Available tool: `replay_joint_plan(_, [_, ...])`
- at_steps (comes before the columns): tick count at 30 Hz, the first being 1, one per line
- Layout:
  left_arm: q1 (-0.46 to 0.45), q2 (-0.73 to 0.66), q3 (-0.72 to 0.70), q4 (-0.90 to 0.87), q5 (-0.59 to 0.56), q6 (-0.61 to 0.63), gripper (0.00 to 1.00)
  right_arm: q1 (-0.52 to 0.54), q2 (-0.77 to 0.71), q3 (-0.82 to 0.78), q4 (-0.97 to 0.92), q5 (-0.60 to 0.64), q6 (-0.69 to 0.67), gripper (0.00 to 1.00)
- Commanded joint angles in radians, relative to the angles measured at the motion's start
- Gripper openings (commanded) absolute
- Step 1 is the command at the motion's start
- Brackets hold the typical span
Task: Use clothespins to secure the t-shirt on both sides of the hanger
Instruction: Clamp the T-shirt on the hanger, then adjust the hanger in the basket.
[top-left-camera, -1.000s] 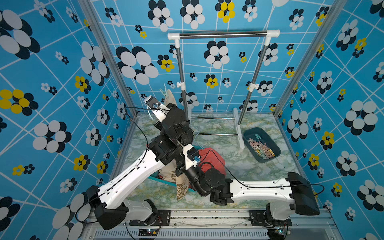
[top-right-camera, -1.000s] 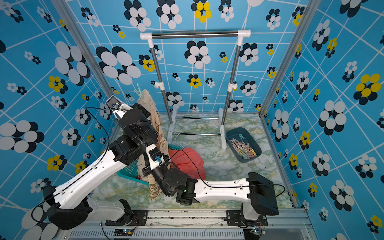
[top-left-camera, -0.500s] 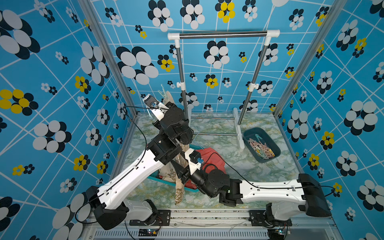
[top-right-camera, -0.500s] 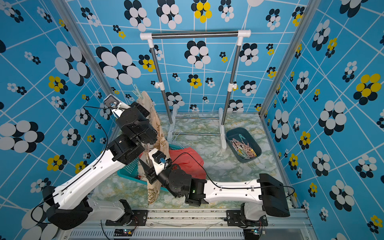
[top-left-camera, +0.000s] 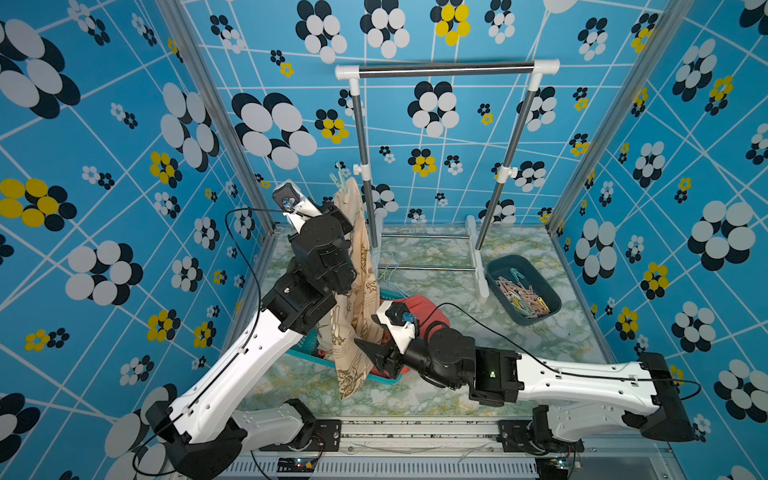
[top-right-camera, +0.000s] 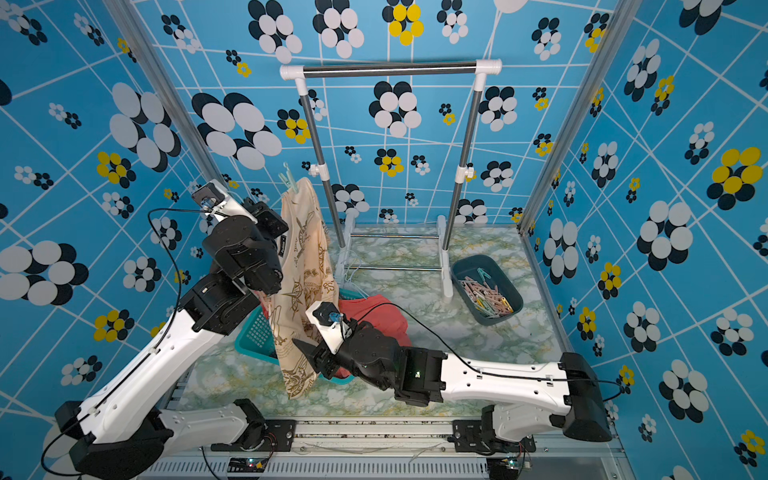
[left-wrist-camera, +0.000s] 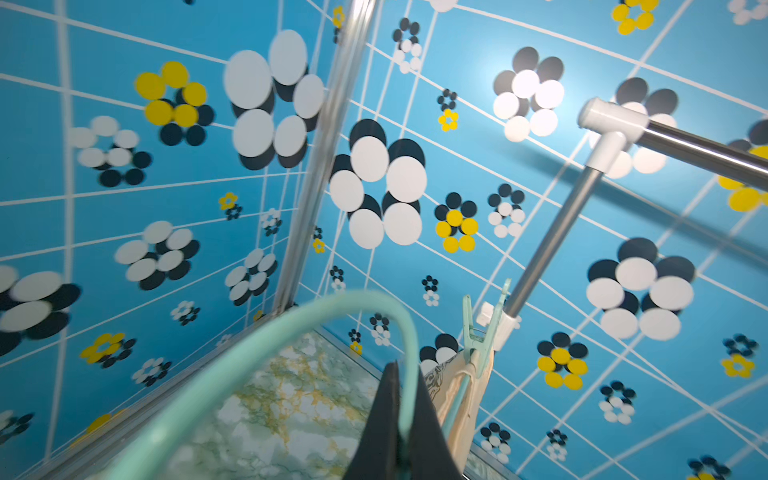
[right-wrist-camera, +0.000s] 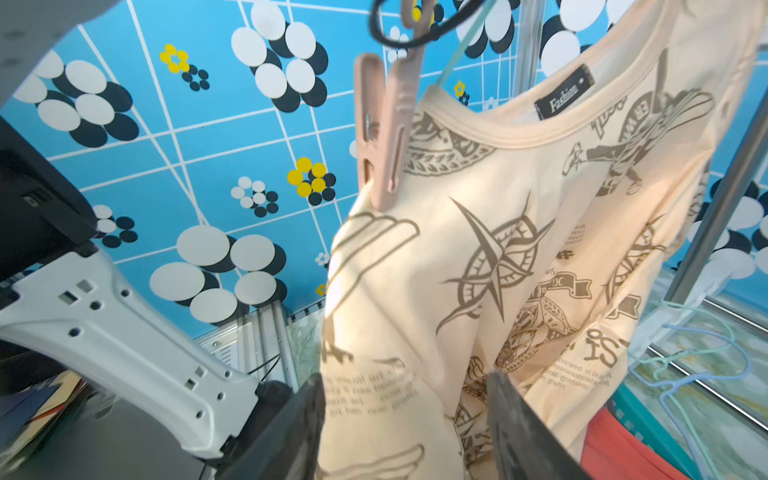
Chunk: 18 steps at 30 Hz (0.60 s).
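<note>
The side of the hanger with the mint green clothespin (top-left-camera: 342, 180) points away from my right gripper, so my left gripper should turn the hanger before my right gripper takes the hanger's hook (left-wrist-camera: 412, 344).
A cream printed t-shirt (top-left-camera: 357, 291) (top-right-camera: 305, 266) hangs on a mint hanger (left-wrist-camera: 291, 328). My left gripper (left-wrist-camera: 401, 415) is shut on the hanger's hook and holds it up at the left. A mint green clothespin (left-wrist-camera: 482, 332) (top-left-camera: 338, 180) (top-right-camera: 286, 180) is clipped on the far shoulder. A pink-beige clothespin (right-wrist-camera: 386, 133) is clipped on the near shoulder. My right gripper (right-wrist-camera: 405, 415) (top-left-camera: 374, 353) (top-right-camera: 309, 353) stands open lower down beside the shirt (right-wrist-camera: 498, 249). The cloth hangs loose in front of its fingers (right-wrist-camera: 523, 432), and they grip nothing.
A dark bin (top-left-camera: 552, 299) (top-right-camera: 513, 291) with several clothespins sits at the right. The clothes rack (top-left-camera: 446, 70) (top-right-camera: 390, 68) stands at the back. A teal basket (top-left-camera: 307, 353) (top-right-camera: 253, 332) with red cloth (top-left-camera: 428, 307) lies under the shirt. Spare hangers (right-wrist-camera: 685, 365) lie by the rack's foot.
My right gripper has opened and drawn back down from the shirt's near shoulder, leaving the pink-beige clothespin clipped there. The left gripper keeps holding the hanger.
</note>
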Motion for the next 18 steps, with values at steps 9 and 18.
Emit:
replay_joint_plan(9, [0.107,-0.145,-0.116,-0.100,0.668,0.078,0.00,-0.211,-0.118,0.086,-0.505,-0.295,-0.051,0.44])
replay_joint_plan(18, [0.166,-0.229,-0.124,-0.209,0.911,0.145,0.00,-0.335,-0.249,0.115,-0.637,-0.236,-0.142,0.41])
